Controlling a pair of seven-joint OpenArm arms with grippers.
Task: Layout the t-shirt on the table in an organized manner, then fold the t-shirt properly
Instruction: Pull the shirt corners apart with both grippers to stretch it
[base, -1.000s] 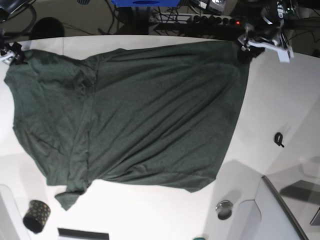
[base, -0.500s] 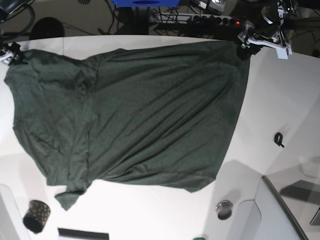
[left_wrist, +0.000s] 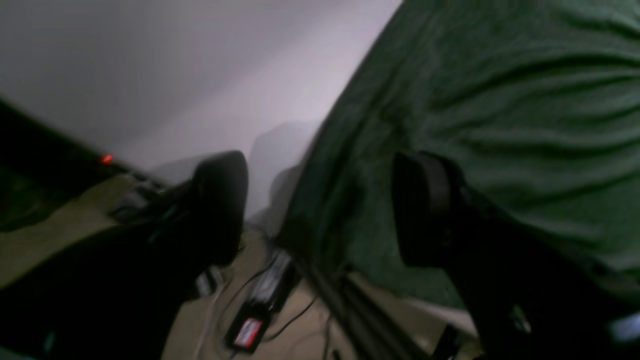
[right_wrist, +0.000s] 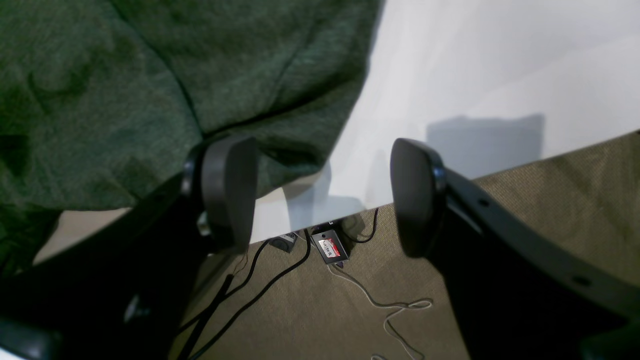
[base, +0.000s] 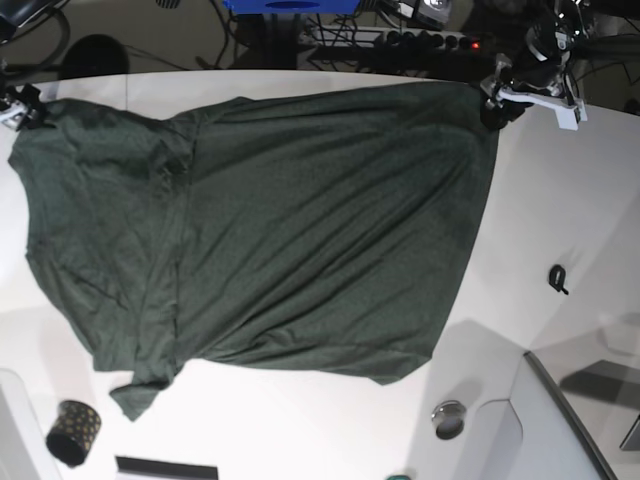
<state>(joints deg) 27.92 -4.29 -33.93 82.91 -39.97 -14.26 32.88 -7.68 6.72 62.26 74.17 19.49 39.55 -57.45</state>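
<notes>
Only the t-shirt's corner tip (right_wrist: 315, 163) is between my right gripper's open fingers. Next, my right gripper moves further outward over the t-shirt inside the corner (right_wrist: 327, 117) before it closes.
The dark green t-shirt (base: 290, 230) lies spread across the white table (base: 560, 190), with wrinkles and a folded strip near its left third. My left gripper (base: 491, 100) hovers at the shirt's far right corner. In the left wrist view its jaws (left_wrist: 320, 210) stand open, the t-shirt (left_wrist: 500, 100) edge running between them over the table (left_wrist: 200, 75). My right gripper (base: 24, 107) is at the far left corner, open (right_wrist: 322, 192). The t-shirt (right_wrist: 150, 75) corner lies beside its left finger (right_wrist: 230, 190), at the table (right_wrist: 475, 75) edge.
A small black clip (base: 558, 279) lies on the table's right side. A dark dotted cup (base: 73, 432) stands at front left and a round metal piece (base: 449, 417) at front right. Cables and a power strip (base: 430, 40) lie on the floor beyond the far edge.
The left arm's wrist has shifted slightly at the shirt's far right corner. The shirt and the right arm look unchanged.
</notes>
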